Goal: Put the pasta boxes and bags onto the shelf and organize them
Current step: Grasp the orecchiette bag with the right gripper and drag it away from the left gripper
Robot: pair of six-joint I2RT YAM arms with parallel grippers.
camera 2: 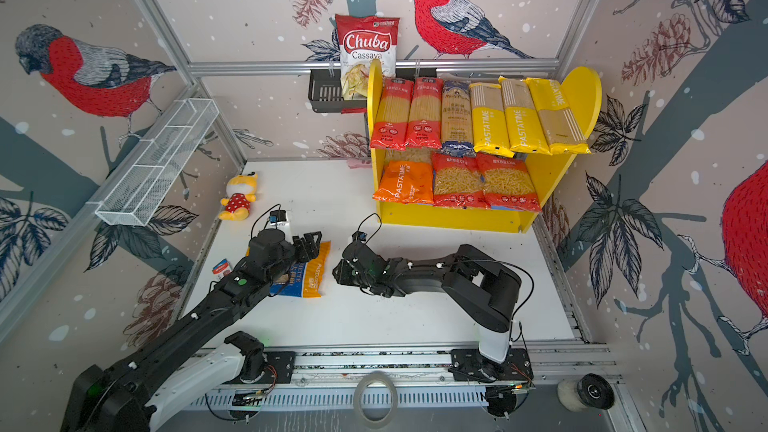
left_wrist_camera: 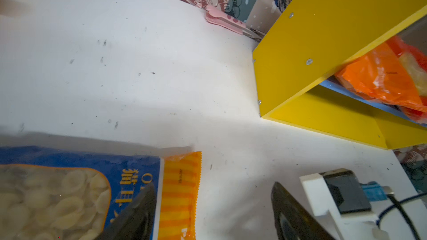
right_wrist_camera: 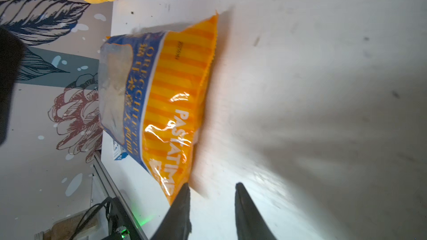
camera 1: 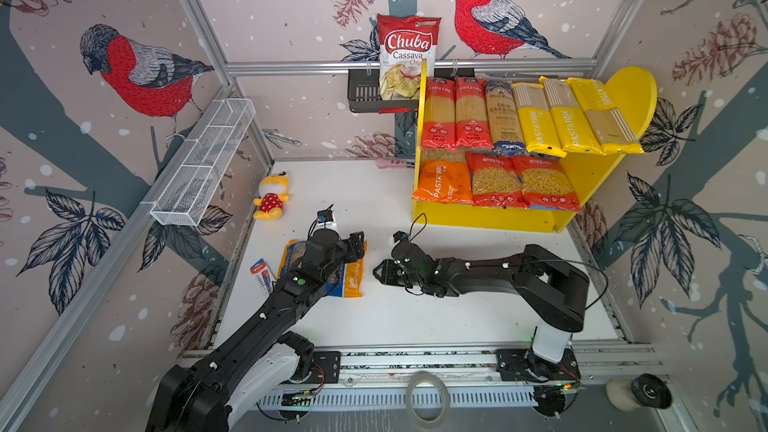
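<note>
The pasta bag point(camera 2: 295, 280) is lying crosswise under the robot's left gripper, short of the shelf, so next the left gripper moves back while the right gripper pulls the bag by its yellow end point(camera 2: 315, 275).
A blue-and-yellow pasta bag point(camera 1: 352, 280) point(camera 2: 314, 272) point(left_wrist_camera: 178, 192) point(right_wrist_camera: 175, 84) lies flat on the white table, partly under my left arm. My left gripper point(camera 1: 357, 243) point(camera 2: 309, 243) point(left_wrist_camera: 213, 184) is open over the bag's far yellow end, one finger over the blue print and the other over bare table. My right gripper point(camera 1: 380, 274) point(camera 2: 338, 274) point(right_wrist_camera: 212, 184) is open just right of the bag, one finger by its corner, nothing between. The yellow shelf point(camera 1: 490, 218) point(camera 2: 453, 218) point(left_wrist_camera: 300, 54) holds several long packs above and three short bags below.
A plush toy point(camera 1: 272, 197) sits at the table's far left. A small red-and-blue box point(camera 1: 262, 276) lies left of the bag. A chips bag point(camera 1: 407, 51) stands in a black wall rack point(camera 1: 363, 93). A white wire basket point(camera 1: 203, 160) hangs on the left wall.
</note>
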